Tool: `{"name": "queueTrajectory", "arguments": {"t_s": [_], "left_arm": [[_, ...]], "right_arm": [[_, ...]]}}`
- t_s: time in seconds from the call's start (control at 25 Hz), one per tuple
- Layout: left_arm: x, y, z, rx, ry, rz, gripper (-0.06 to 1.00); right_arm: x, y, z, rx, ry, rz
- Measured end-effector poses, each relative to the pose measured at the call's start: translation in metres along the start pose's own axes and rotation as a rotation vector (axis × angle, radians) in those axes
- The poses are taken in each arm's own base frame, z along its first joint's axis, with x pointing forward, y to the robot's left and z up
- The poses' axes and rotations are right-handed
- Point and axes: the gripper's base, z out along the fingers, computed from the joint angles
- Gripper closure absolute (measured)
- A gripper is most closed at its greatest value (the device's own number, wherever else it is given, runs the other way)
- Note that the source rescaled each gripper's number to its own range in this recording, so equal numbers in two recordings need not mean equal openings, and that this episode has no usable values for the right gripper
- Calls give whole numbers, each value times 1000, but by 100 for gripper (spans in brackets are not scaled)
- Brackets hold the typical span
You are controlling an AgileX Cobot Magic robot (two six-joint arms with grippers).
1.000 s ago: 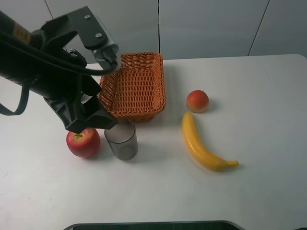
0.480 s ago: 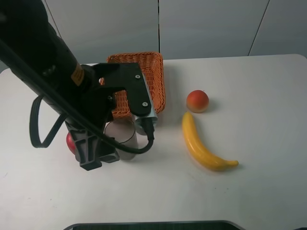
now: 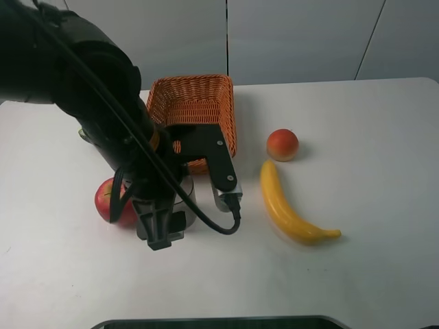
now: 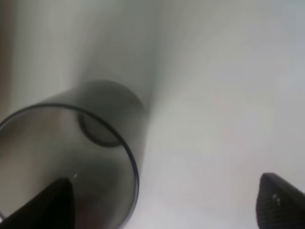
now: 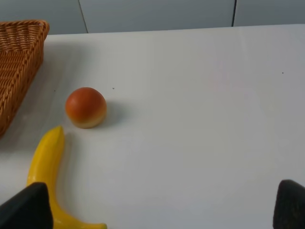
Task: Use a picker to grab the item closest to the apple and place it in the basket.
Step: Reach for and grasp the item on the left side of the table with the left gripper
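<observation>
I am seeing the cup's round bottom [image 4: 101, 131] clearly through the cup's opening, so I should expect the dark see-through cup [image 4: 121, 107] to be empty when I lift it.
A red apple [image 3: 108, 199] lies on the white table, half hidden behind my left arm. Right beside it stands a dark see-through cup [image 3: 185, 190], mostly covered by the arm; the left wrist view shows the cup [image 4: 112, 119] close from above. My left gripper [image 4: 164, 205] is open and low over it. One finger [image 4: 50, 205] sits over the cup's mouth and the other [image 4: 281, 200] over bare table. The orange wicker basket [image 3: 195, 103] stands behind the cup. My right gripper [image 5: 157, 210] is open and holds nothing.
A yellow banana [image 3: 288, 205] and a round peach [image 3: 282, 144] lie to the right of the basket; the right wrist view shows the banana [image 5: 45, 162], the peach [image 5: 86, 107] and the basket's corner [image 5: 19, 52].
My left arm has swung down from beside the basket and now covers the cup, with its gripper low at the cup. The fruit and basket have not moved.
</observation>
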Motion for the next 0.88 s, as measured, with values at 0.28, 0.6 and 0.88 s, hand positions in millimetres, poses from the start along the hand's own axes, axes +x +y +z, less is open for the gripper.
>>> {"name": "queueTrajectory", "arguments": {"t_s": [0.28,0.6,0.88], "left_arm": [[-2,4,13,-31,15,-6,-3],[-6,5,29,-26,22,-8,-3],[-6,4,46,-10,59,-10,-3]], "right_arm": [[0,0,0,0,0,0],[0,0,0,0,0,0],[0,0,0,0,0,0]]}}
